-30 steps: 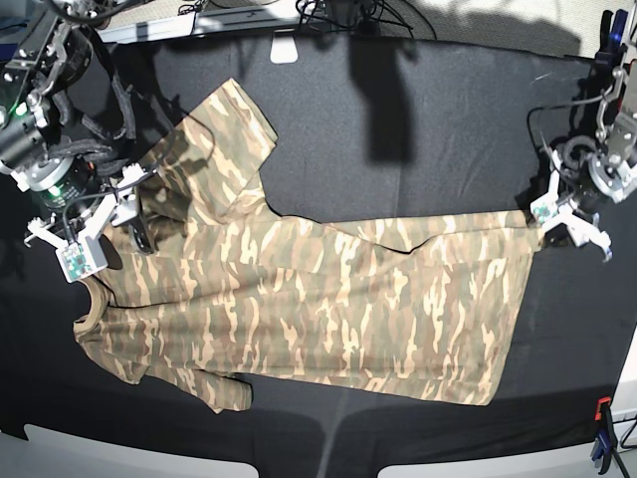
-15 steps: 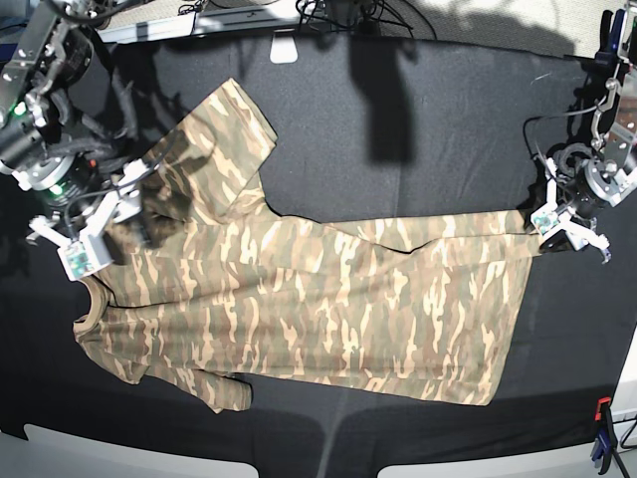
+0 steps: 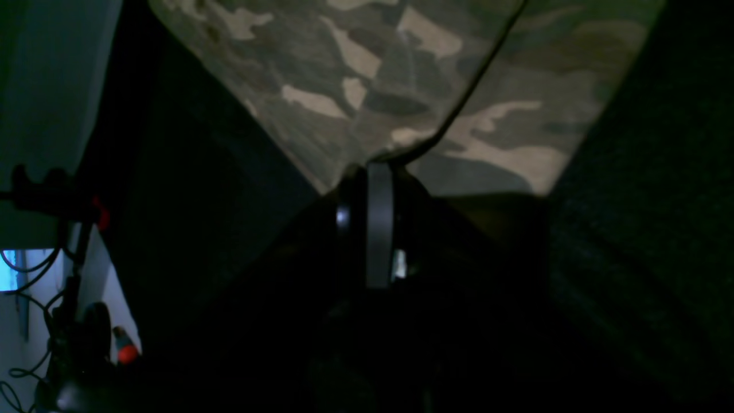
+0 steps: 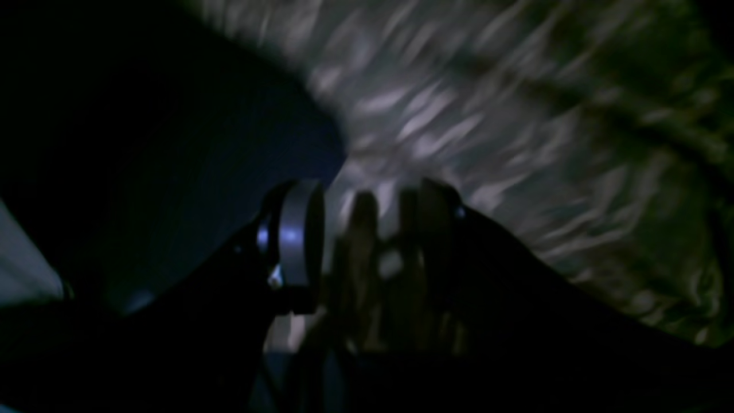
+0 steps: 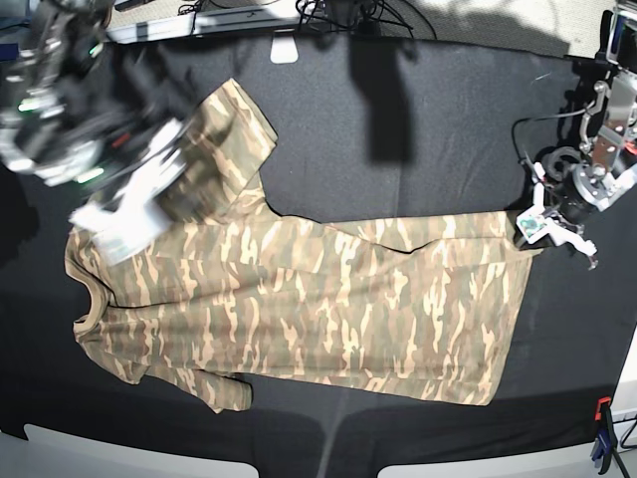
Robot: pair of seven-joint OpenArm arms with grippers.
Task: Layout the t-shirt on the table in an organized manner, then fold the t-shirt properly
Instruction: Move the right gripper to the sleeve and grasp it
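My two grippers will make the t-shirt (image 5: pixel 348 324) spread out smoother when they both lift it, because loose folds (image 5: pixel 400 247) sag between the far sleeve and the hem.
The camouflage t-shirt (image 5: pixel 328 299) lies spread on the black table (image 5: pixel 418 119), collar at the left, hem at the right, with the far sleeve (image 5: pixel 234 124) angled toward the back. My left gripper (image 5: pixel 537 224) sits at the hem's far right corner. In the left wrist view its jaws (image 3: pixel 370 169) are shut on the edge of the t-shirt (image 3: pixel 401 69). My right gripper (image 5: pixel 134 204) is motion-blurred over the shoulder area beside the far sleeve. In the right wrist view it (image 4: pixel 367 195) stands open just above the blurred t-shirt (image 4: pixel 487 115); what lies between the fingers is unclear.
A white object (image 5: pixel 284 48) and cables (image 5: pixel 338 12) lie along the back edge. A red and blue clamp (image 5: pixel 602 438) sits at the front right corner, and a red-tipped clamp (image 3: pixel 102 217) shows in the left wrist view. Light table corners (image 5: pixel 90 453) show at the front.
My left gripper has gone from open to shut on the hem corner and shifted slightly left. The right arm has swung quickly up and right over the shoulder area.
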